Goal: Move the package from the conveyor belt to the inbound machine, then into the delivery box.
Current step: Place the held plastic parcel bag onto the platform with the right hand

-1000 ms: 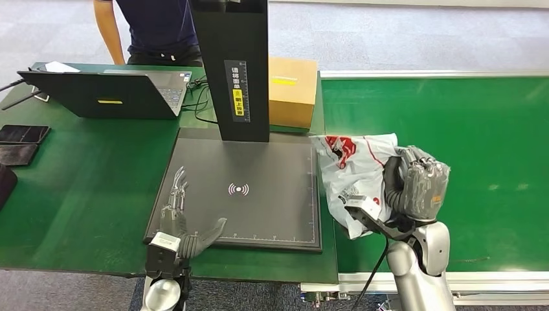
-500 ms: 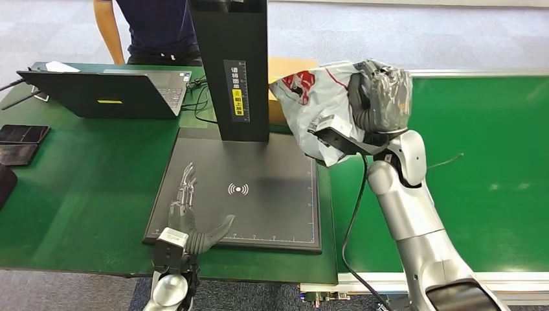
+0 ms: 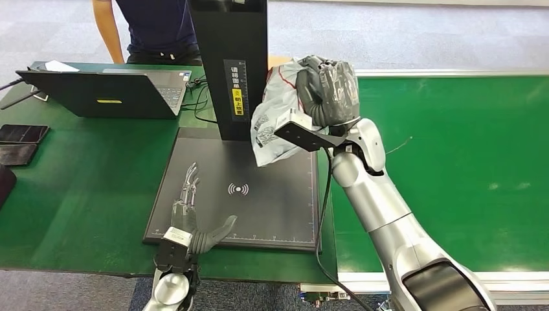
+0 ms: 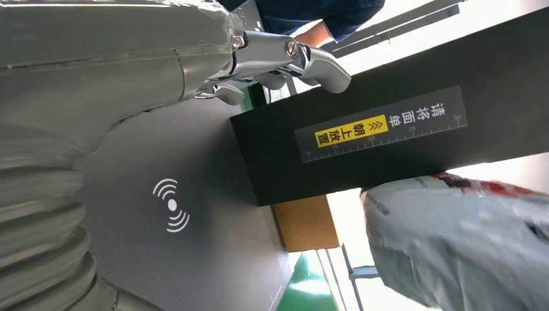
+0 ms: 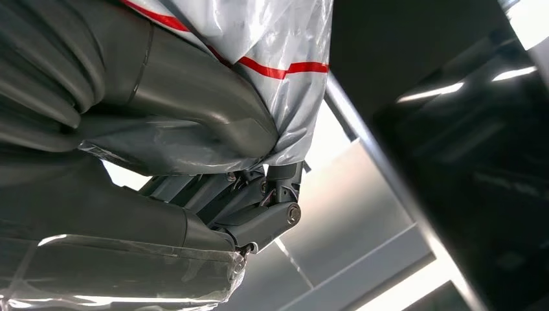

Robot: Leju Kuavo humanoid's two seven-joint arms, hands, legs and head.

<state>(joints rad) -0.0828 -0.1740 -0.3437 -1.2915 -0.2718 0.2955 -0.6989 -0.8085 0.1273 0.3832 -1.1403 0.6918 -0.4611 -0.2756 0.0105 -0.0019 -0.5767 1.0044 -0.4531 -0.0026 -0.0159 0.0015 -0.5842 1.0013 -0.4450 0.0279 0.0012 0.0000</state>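
The loose lower corner (image 3: pixel 267 153) droops limply below my right gripper. I expect the package (image 3: pixel 280 103) to fold around my left gripper's thumb when I carry it.
My right hand (image 3: pixel 329 91) grips a white plastic package (image 3: pixel 277 115) with red print and holds it in the air over the far right part of the dark scanner plate (image 3: pixel 259 207), beside the black upright column (image 3: pixel 230 71). The package (image 4: pixel 466 240) hangs near that column in the left wrist view, and its red-striped film (image 5: pixel 272 58) lies against my right hand's thumb. My left hand (image 3: pixel 188 223) hovers open above the plate's near left corner, holding nothing. The green conveyor belt (image 3: pixel 453 149) runs to the right.
A cardboard box (image 3: pixel 285 65) stands behind the column. A laptop (image 3: pixel 110 91) and dark phones (image 3: pixel 22 136) lie on the green table at the left. A person (image 3: pixel 155 29) stands behind the table. A scan symbol (image 3: pixel 238 189) marks the plate's middle.
My right arm has lifted the package off the conveyor belt and swung it left, up over the scanner plate. My left hand has edged slightly to the right over the plate.
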